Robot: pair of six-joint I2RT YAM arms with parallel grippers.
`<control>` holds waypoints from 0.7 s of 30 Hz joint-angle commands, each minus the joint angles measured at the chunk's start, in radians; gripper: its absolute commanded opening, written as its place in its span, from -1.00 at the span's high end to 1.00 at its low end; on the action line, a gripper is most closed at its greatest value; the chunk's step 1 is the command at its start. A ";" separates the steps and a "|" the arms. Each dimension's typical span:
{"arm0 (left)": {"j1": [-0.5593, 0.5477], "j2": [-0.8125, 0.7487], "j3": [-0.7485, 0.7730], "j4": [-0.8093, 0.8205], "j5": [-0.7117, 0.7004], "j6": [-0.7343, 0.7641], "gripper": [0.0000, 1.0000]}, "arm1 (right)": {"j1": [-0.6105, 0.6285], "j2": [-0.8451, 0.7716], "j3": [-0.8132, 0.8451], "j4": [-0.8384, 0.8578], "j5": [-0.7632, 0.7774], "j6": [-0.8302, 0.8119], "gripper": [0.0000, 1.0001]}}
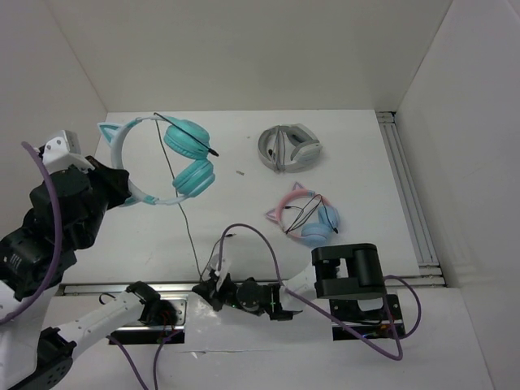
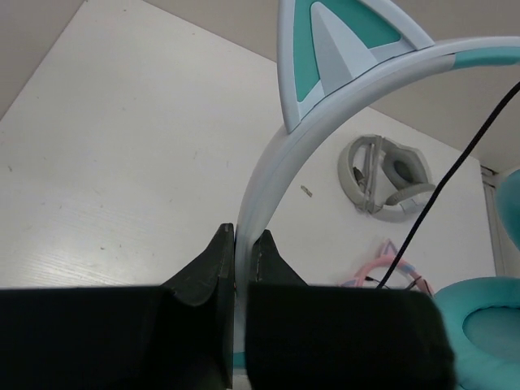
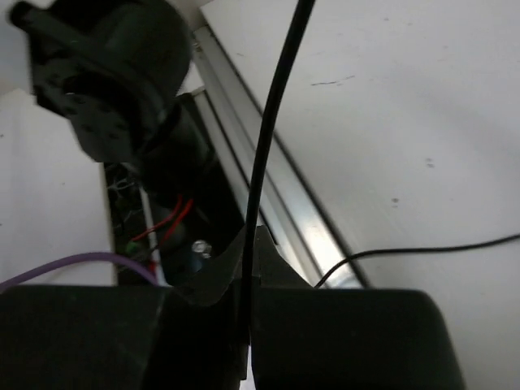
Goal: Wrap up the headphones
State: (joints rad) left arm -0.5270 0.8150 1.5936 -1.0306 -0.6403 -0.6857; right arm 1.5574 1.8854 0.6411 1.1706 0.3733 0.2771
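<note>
I should lower the teal headphones (image 1: 192, 140) with my left gripper before my right gripper brings the cable over, because the cable runs under the raised headband to the near rail.
The teal headphones (image 1: 188, 158) hang in the air at the left, with pale headband (image 2: 272, 175) and cat ears. My left gripper (image 1: 122, 193) (image 2: 241, 244) is shut on the headband, just below one ear (image 2: 341, 49). A teal ear cup (image 2: 487, 325) shows at the lower right of the left wrist view. The thin black cable (image 1: 185, 219) (image 3: 272, 138) runs down from the headphones to the table's near edge. There my right gripper (image 1: 213, 280) (image 3: 250, 244) is shut on it, the cable passing straight between the jaws.
Grey-and-white headphones (image 1: 289, 147) (image 2: 386, 179) lie at the back middle. Pink cat-ear headphones (image 1: 307, 218) (image 2: 390, 272) with blue cups lie right of centre. An aluminium rail (image 3: 276, 195) runs along the near edge, another (image 1: 409, 195) along the right. The left arm's base (image 3: 114, 73) is close by.
</note>
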 commanded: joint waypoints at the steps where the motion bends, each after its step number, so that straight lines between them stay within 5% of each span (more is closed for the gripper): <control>1: -0.002 0.044 -0.026 0.155 -0.113 -0.047 1.00 | 0.072 -0.051 0.107 -0.116 0.113 -0.081 1.00; 9: -0.002 0.030 -0.256 0.173 -0.217 -0.112 1.00 | 0.243 -0.213 0.264 -0.473 0.298 -0.288 1.00; 21: -0.002 -0.085 -0.455 0.073 -0.242 -0.147 1.00 | 0.263 -0.391 0.514 -0.867 0.374 -0.442 1.00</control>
State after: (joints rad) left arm -0.5274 0.7609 1.1591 -1.0126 -0.8497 -0.7757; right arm 1.8153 1.5406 1.0718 0.4286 0.7105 -0.0856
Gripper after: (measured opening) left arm 0.128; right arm 0.010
